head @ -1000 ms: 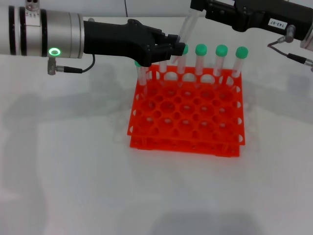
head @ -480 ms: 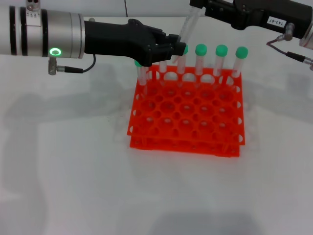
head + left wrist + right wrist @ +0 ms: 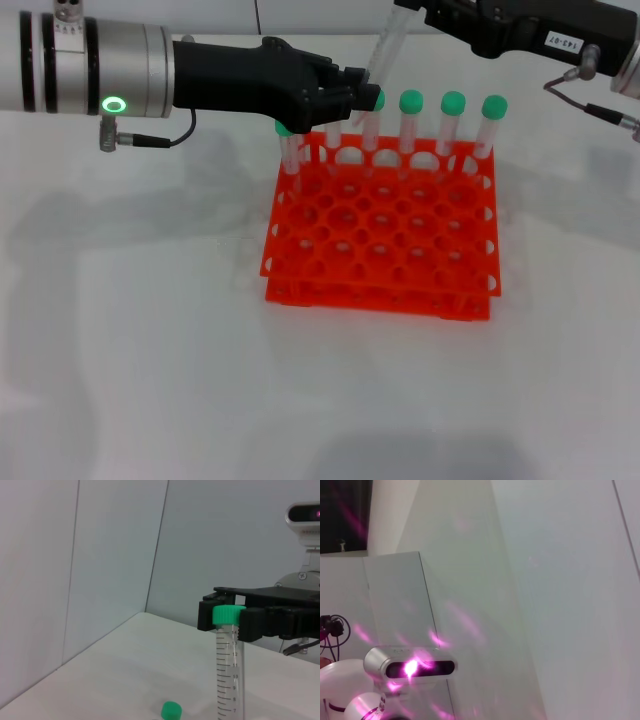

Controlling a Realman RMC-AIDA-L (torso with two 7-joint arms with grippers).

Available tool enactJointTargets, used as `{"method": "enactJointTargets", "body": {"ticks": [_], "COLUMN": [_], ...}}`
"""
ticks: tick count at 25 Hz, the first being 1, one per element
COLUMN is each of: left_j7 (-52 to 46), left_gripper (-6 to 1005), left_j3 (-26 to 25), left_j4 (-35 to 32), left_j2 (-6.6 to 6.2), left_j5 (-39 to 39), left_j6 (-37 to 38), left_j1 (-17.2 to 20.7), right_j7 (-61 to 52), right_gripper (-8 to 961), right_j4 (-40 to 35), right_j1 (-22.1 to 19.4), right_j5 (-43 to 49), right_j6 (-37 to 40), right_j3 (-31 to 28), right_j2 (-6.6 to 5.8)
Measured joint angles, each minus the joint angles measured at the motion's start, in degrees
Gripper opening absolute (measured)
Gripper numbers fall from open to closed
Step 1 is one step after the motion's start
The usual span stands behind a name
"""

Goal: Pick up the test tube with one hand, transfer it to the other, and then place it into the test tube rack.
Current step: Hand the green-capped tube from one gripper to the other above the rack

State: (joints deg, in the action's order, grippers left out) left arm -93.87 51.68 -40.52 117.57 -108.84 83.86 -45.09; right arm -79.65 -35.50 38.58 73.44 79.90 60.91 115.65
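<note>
Next, my left gripper opens and moves away from the test tube's lower end, where it is now, before my right gripper lowers the tube into the rack point(image 3: 326, 187).
My right gripper point(image 3: 405, 12), black with a white label, reaches in from the top right and is shut on the test tube point(image 3: 382, 55)'s green cap. The tube hangs tilted, its lower end clamped in my left gripper point(image 3: 362, 92), which has a green ring light and hovers over the back row of the orange-red test tube rack point(image 3: 380, 240). In the left wrist view the tube point(image 3: 229, 665) has its green cap gripped by the right gripper point(image 3: 226, 619). The left gripper still clamps the tube's lower end.
Several other green-capped tubes point(image 3: 453, 115) stand in the rack's back row, one at its left corner point(image 3: 288, 150). Another green cap point(image 3: 171, 710) shows low in the left wrist view. The rack's front rows of holes hold nothing. White table lies all around it.
The right gripper has risen slightly and shifted right with the tube's capped end. The left arm has stayed put.
</note>
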Motion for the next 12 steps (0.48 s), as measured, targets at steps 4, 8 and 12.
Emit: {"method": "enactJointTargets", "body": {"ticks": [4, 8, 12], "left_j7": [0.0, 0.07, 0.21], "left_gripper": [264, 271, 279], "left_j3": [0.0, 0.0, -0.01], "left_j4": [0.0, -0.01, -0.1], "left_j2": [0.1, 0.21, 0.51], "left_j5": [0.09, 0.24, 0.12], "left_j6": [-0.03, -0.16, -0.24], "left_j1": [0.0, 0.08, 0.15], "right_j7": [-0.02, 0.08, 0.07], "right_gripper": [265, 265, 265], "right_j4": [0.0, 0.0, 0.0], "right_j1": [0.0, 0.05, 0.13], "right_j5": [-0.05, -0.08, 0.08], "right_j6": [-0.01, -0.05, -0.33], "right_j3": [0.0, -0.01, 0.0], "right_j2": [-0.08, -0.08, -0.11]}}
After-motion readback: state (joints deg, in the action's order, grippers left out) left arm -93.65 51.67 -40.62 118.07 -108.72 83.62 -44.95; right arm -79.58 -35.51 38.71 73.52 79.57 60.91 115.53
